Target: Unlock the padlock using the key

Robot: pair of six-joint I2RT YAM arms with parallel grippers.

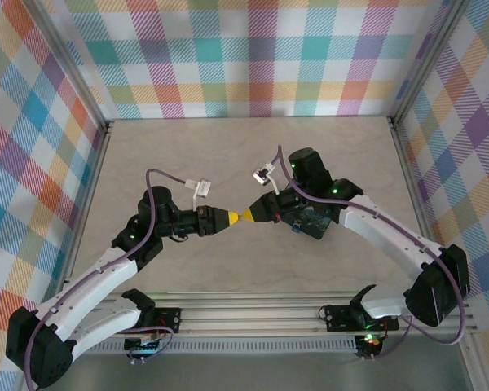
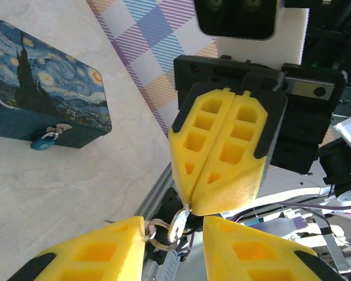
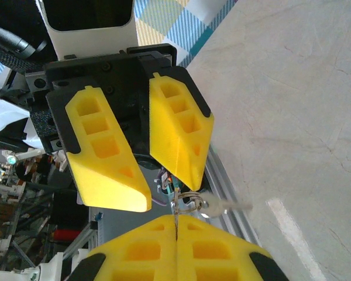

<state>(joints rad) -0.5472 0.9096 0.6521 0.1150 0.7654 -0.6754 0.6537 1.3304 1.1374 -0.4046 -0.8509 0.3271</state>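
Note:
My left gripper needs to take the key (image 2: 179, 225) before my right gripper goes to the box (image 1: 313, 226), since the key keeps that hand, the one nearer the box, busy.
My right gripper (image 3: 176, 221) is shut on the flat silver key (image 3: 176, 212), pinched edge-on at its fingertips. A key ring (image 3: 190, 201) with a second key (image 3: 225, 205) hangs from it. My left gripper (image 2: 173, 227) meets it tip to tip above the table's middle (image 1: 238, 217). It is open, its yellow fingers (image 2: 93, 249) on either side of the key (image 2: 183, 220) and ring (image 2: 157, 235). The ring touches the left finger. A small blue padlock (image 2: 44, 141) hangs on the front of a box painted with a starry night (image 2: 47, 88).
The box (image 1: 308, 224) lies on the table partly under my right arm (image 1: 375, 224). Plaid walls (image 1: 253, 57) close off the back and sides. An aluminium rail (image 1: 253, 305) runs along the near edge.

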